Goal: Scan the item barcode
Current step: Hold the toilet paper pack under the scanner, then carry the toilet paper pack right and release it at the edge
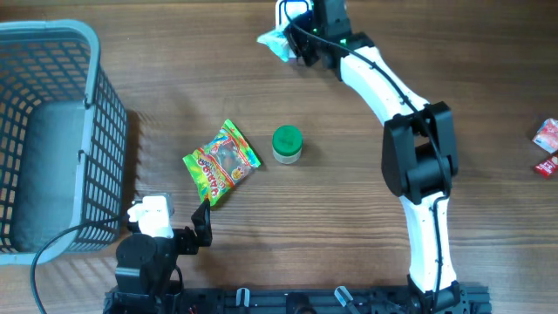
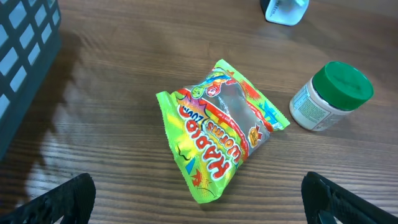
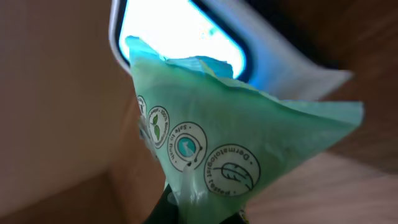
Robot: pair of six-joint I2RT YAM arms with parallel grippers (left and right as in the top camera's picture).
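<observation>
The wipes packet (image 1: 276,42) is at the scanner's bright window with a clear way to the red packets (image 1: 547,164), so my right gripper should continue and release it beside them.
The item, a pale green wipes packet (image 1: 274,42), hangs at the far edge of the table with my right gripper (image 1: 296,48) shut on it. In the right wrist view the packet (image 3: 236,143) fills the frame, round printed seals showing, right in front of the scanner's bright window (image 3: 180,34). The white-and-blue scanner (image 1: 292,10) stands just behind it. My left gripper (image 2: 202,211) is open and empty near the front edge, its black fingertips (image 2: 68,199) spread wide just short of a candy bag. In the overhead view the left gripper (image 1: 192,235) sits front left.
A green-and-red gummy candy bag (image 1: 222,162) lies mid-table, with a green-lidded white jar (image 1: 287,145) to its right. A grey mesh basket (image 1: 109,131) stands at the left. Small red packets (image 1: 547,135) lie at the right edge.
</observation>
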